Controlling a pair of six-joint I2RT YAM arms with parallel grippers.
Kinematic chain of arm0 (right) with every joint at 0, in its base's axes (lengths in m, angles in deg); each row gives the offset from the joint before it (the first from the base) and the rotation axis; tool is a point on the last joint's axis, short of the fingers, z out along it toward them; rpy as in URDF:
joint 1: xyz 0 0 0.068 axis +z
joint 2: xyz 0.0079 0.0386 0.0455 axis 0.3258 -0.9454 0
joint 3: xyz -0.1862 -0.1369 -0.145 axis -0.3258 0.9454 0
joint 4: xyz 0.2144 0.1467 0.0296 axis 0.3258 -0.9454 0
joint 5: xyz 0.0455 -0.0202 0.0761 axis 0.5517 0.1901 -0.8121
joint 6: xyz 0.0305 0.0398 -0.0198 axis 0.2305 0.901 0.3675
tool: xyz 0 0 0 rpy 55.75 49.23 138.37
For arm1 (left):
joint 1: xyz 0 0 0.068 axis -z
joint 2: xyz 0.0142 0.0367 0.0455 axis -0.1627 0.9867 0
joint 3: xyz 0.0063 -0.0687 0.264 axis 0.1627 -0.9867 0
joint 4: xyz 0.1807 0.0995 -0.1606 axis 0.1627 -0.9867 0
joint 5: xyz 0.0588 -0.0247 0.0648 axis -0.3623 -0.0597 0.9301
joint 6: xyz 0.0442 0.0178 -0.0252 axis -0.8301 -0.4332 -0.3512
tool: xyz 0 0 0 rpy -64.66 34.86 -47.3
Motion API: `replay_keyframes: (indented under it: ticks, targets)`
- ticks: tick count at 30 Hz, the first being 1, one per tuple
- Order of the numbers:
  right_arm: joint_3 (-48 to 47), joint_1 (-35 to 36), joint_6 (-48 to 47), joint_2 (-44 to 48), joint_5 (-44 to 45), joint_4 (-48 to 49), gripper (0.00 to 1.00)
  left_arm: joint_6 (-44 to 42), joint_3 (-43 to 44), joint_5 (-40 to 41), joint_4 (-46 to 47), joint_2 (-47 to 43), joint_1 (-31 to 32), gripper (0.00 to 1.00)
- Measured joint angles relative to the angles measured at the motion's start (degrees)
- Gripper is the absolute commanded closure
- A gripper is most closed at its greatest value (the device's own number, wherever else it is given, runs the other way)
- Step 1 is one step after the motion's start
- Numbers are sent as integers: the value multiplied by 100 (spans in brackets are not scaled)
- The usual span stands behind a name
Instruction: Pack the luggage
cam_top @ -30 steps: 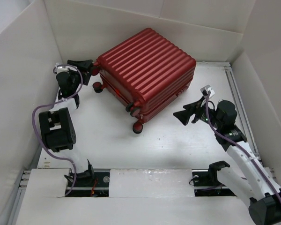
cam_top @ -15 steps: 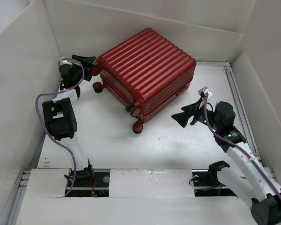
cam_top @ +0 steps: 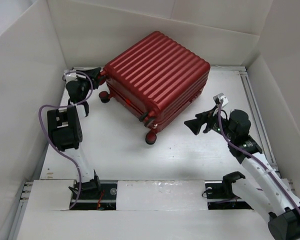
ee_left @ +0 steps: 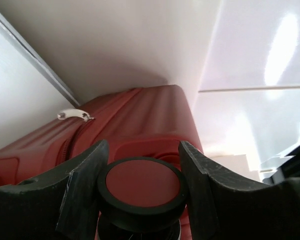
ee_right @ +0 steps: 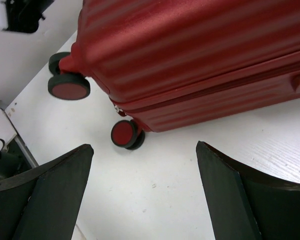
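The suitcase's wheel side (cam_top: 128, 103) is at a slant away from the robot's right gripper, so the left gripper should turn it straight before the right gripper grabs the suitcase's near corner's zip pull (ee_right: 119, 109).
The luggage (cam_top: 157, 70) is a dark-red ribbed suitcase, closed and lying flat at the back middle of the table. My left gripper (cam_top: 99, 75) is at its back left corner. In the left wrist view, both fingers (ee_left: 85, 180) press on a black wheel with a red hub (ee_left: 142, 182), below the red shell (ee_left: 140, 117). My right gripper (cam_top: 195, 124) is open and empty, just right of the suitcase's near corner. In the right wrist view its wide-open gripper (ee_right: 145, 160) is over bare table, with the shell (ee_right: 200, 55) and two wheels (ee_right: 125, 134) ahead.
White walls enclose the table on the left, back and right; the left wall is close to my left arm. A metal rail (cam_top: 255, 100) runs along the right edge. A front wheel (cam_top: 151, 138) sticks out toward the table's middle. A white zip pull (ee_left: 72, 115) lies on the shell.
My left gripper has moved right and slightly nearer, holding the wheel. The suitcase has shifted a little right and nearer with it. The right arm has barely moved.
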Motion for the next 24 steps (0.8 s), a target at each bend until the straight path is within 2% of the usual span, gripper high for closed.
replay_keyframes:
  ticks: [3, 8, 12, 14, 15, 18, 20, 24]
  targets:
    - [142, 33, 50, 42, 125, -7, 10, 271, -1106, 232, 719, -568, 59, 100]
    - [223, 85, 155, -243, 557, -15, 10, 365, -3123, 686, 1325, -2031, 404, 100]
    - [179, 96, 114, -868, 776, -11, 17, 341, -4232, 767, 1596, -3005, 824, 100]
    - [2, 66, 33, -1259, 671, -225, 17, 280, -4579, 940, 1582, -3410, 940, 100]
    - [-116, 44, -7, -1458, 614, -376, 22, 203, -4704, 1010, 1541, -3611, 940, 100]
    - [-476, 15, -136, -1891, 546, -649, 24, -151, -4994, 1231, 1027, -4448, 938, 100]
    - [-566, 13, -133, -1912, 708, -645, 24, -472, -5014, 1322, 267, -5115, 935, 100]
    - [-498, 20, -170, -1228, 1231, -605, 24, -1082, -4981, 1370, -1019, -6155, 951, 100]
